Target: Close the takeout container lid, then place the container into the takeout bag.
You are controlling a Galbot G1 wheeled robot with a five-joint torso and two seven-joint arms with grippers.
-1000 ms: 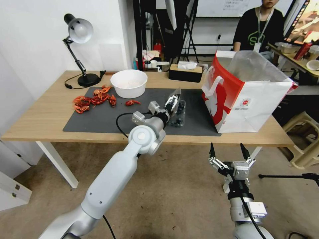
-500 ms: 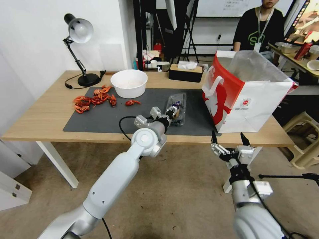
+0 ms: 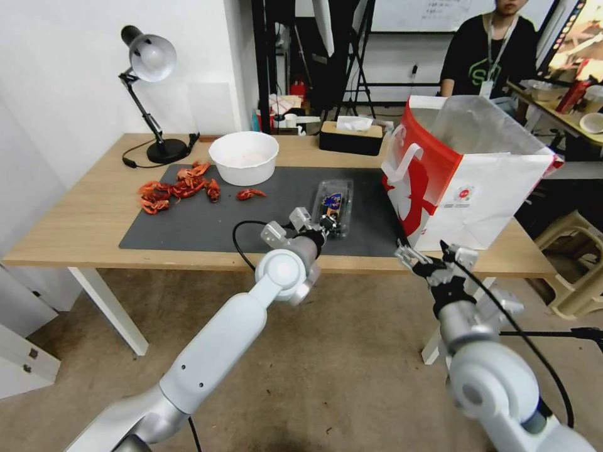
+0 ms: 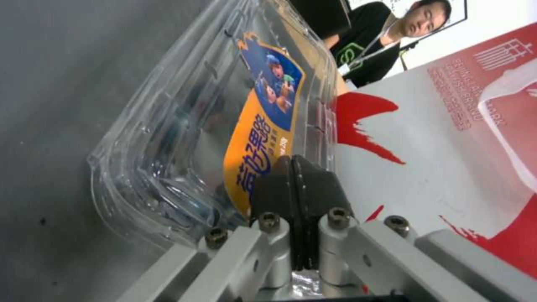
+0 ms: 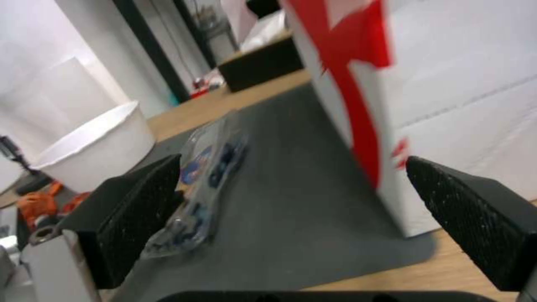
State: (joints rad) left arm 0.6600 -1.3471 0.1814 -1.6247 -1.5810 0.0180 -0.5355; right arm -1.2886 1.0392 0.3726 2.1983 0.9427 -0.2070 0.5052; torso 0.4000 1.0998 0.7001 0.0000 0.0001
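The grey mat can be seen through the clear lid (image 3: pixel 336 186) past the label, so the takeout container (image 3: pixel 334 208) should be empty when I lift it.
The takeout container (image 3: pixel 335 206) lies flat on the grey mat, a clear clamshell with dark berries inside. Its lid (image 4: pixel 224 105) is down over the tray and carries an orange and blue label (image 4: pixel 263 138). My left gripper (image 3: pixel 325 222) is shut, and its closed black fingertips (image 4: pixel 305 184) rest against the lid at the container's near end. The red-and-white takeout bag (image 3: pixel 468 182) stands open to the right of the container, with a clear liner inside. My right gripper (image 3: pixel 426 252) hovers open at the table's front edge beside the bag's near corner, nothing between its fingers (image 5: pixel 140 209).
A white bowl (image 3: pixel 244 157) and several red crayfish (image 3: pixel 179 185) lie at the mat's (image 3: pixel 188 226) far left. A desk lamp (image 3: pixel 151 94) and a black tissue box (image 3: pixel 350 137) stand along the back. A seated person is behind the bag.
The lid has swung down from upright to flat on the tray, with my shut left gripper following it toward the near end. My right arm has moved forward to the table edge.
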